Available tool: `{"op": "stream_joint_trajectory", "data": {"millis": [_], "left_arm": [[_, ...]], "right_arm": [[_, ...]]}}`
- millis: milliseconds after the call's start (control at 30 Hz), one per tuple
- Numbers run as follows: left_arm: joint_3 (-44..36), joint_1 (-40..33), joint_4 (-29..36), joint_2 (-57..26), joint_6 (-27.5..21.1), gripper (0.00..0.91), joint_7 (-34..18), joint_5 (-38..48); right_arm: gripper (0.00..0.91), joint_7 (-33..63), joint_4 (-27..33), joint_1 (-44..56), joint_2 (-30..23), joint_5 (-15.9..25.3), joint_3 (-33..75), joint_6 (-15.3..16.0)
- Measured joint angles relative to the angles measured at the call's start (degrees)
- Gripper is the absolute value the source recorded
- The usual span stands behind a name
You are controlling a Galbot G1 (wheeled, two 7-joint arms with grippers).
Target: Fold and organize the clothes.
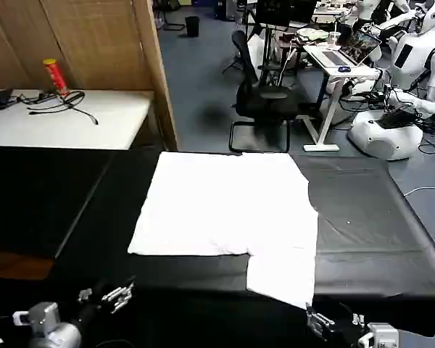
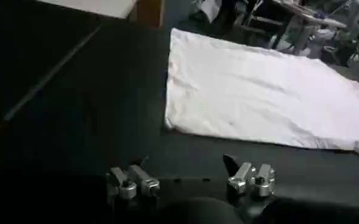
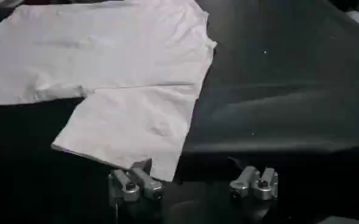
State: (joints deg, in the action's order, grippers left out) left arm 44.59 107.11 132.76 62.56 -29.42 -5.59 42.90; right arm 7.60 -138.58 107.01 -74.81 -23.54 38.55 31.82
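The shirt's flap juts past the shirt's near edge, so I expect the flap to trail and flop back toward me when I fold that side of the shirt over.
The clothes are one plain white T-shirt lying flat on the black table, plain side up. A narrower flap of it reaches toward the table's near edge on the right. My left gripper hovers low at the near left, open and empty, well short of the shirt's near left corner. My right gripper sits at the near right, open. In the right wrist view one of its fingers is just beside the flap's near corner, and nothing is held between the two.
A white side table at the back left carries a red can and cables. Behind the black table stand an office chair, a desk with a laptop and white robots. Bare black cloth lies on both sides of the shirt.
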Motion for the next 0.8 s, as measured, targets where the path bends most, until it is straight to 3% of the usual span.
{"op": "stream_joint_trajectory", "data": {"millis": [133,700,800], "left_arm": [[-0.4,-2.0,-1.5,0.2,1.0,0.878,1.7,-3.1],[-5.8,-15.1,-13.2,-0.7,3.0,0.878,2.2,-0.5],[-6.6,-16.5,-14.8,-0.7,3.1,0.78,2.2,-0.6]], "right_arm": [[0.878,0.8,1.9,-3.1,0.4,1.2,-0.6,0.4],[0.878,2.5,11.5,-11.2,-1.3,1.6,-3.8,2.3],[0.878,2.5,12.4,-11.4,-1.6,2.1,-4.3,2.2]]}}
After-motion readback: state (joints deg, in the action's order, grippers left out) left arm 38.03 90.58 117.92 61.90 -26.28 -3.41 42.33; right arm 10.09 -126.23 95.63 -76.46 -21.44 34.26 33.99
